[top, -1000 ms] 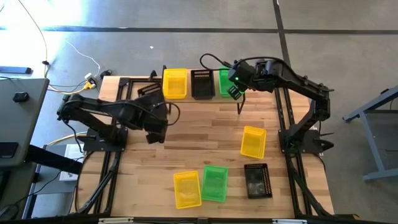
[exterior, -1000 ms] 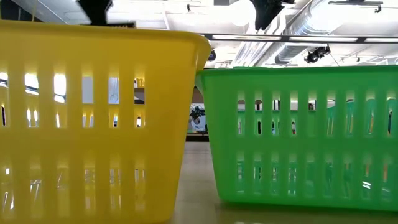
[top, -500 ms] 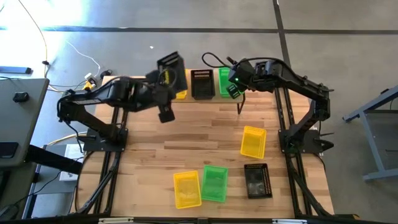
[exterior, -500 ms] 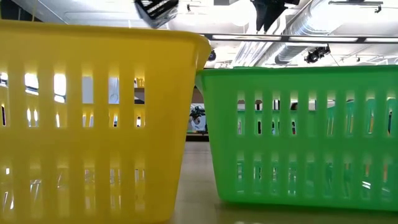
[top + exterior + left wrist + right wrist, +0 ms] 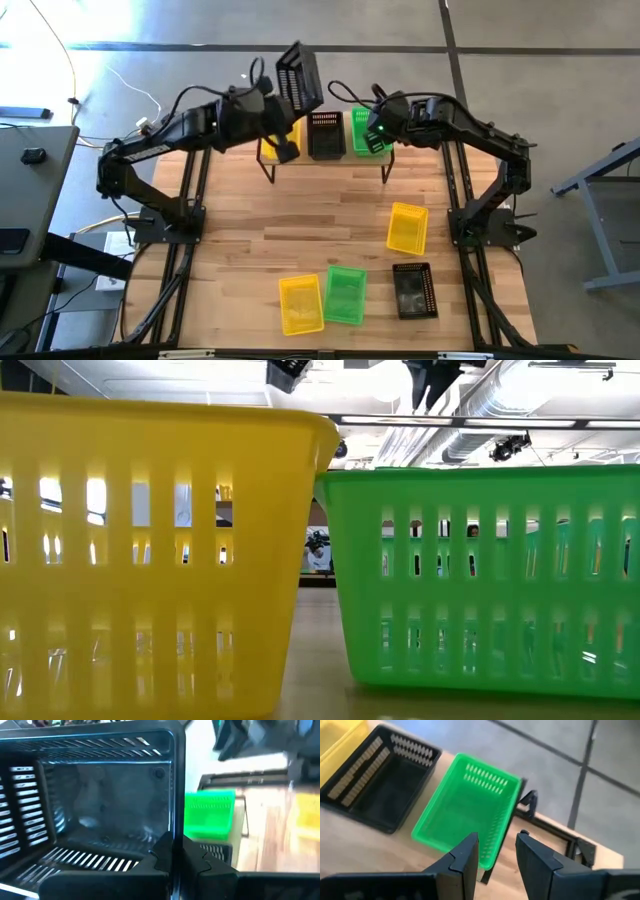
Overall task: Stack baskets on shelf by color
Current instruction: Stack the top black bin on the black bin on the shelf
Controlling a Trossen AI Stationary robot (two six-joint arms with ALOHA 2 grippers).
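Note:
The black basket in my left gripper [image 5: 299,78] hangs tilted past the shelf's black basket [image 5: 325,136], so next I move it back, make it level and nest it there.
My left gripper [image 5: 285,96] is shut on a black basket [image 5: 300,74], raised above the shelf's left end. The shelf [image 5: 335,159] at the table's far edge carries a yellow basket [image 5: 291,141], a black basket [image 5: 325,135] and a green basket [image 5: 360,133], each resting on its bottom. My right gripper [image 5: 495,851] hangs open over the green basket [image 5: 468,805], touching nothing. Two yellow baskets [image 5: 407,228] [image 5: 300,304], a green one [image 5: 345,294] and a black one [image 5: 413,290] sit on the table. My left gripper pinches one side wall of the black basket at its rim [image 5: 172,838], one finger inside the basket and one outside. The basket is lifted clear of the shelf and tipped on its side, its open top turned toward the wrist.
The low view is filled by the near yellow basket [image 5: 150,560] and green basket [image 5: 480,580]. Bare wood lies between the shelf and the loose baskets. A grey desk with small black objects on it stands left of the table.
My left gripper has risen from the table's left middle and swung toward the far edge and the shelf, tipping upward with the black basket. The basket has gone from low over the table to high above the shelf's left end, turned on its side.

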